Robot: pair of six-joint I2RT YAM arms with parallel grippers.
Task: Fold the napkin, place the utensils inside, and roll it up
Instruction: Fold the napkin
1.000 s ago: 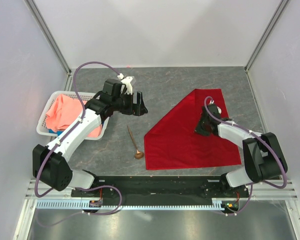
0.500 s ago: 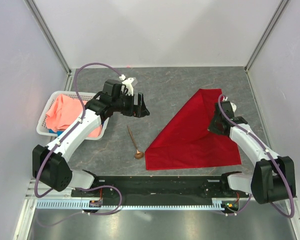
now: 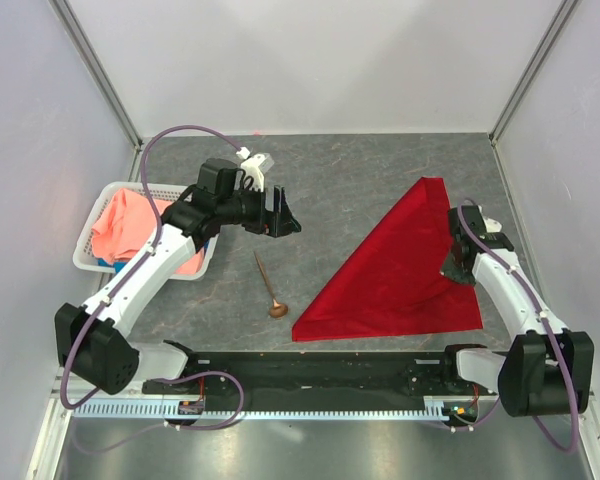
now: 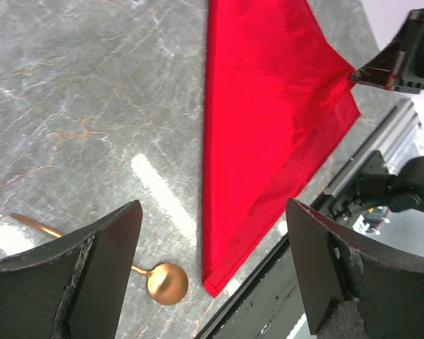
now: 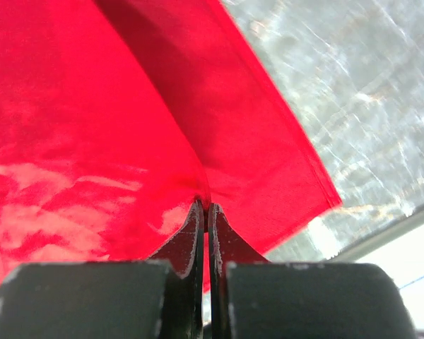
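The napkin's top corner is in my right gripper's fingers, and the napkin's bottom corner lies flat ahead. My right gripper should now pull until the corners meet, then let go.
The deep red napkin lies right of centre as a triangle, its top layer doubled over toward the right edge. My right gripper is shut on a pinch of the napkin near that edge, and its jaws meet on the cloth. The copper-brown spoon lies on the grey table left of the napkin, bowl toward me. My left gripper hangs open above the table, behind the spoon. Between its fingers I see the spoon bowl and the napkin's near corner.
A white basket at the left holds a salmon-pink cloth with a bit of blue cloth beneath. White walls enclose the table on three sides. A black rail with the arm bases runs along the near edge.
My right gripper has stayed shut on the napkin and carried its top layer rightward, turning the cloth into a narrower triangle. The left gripper has shifted only slightly.
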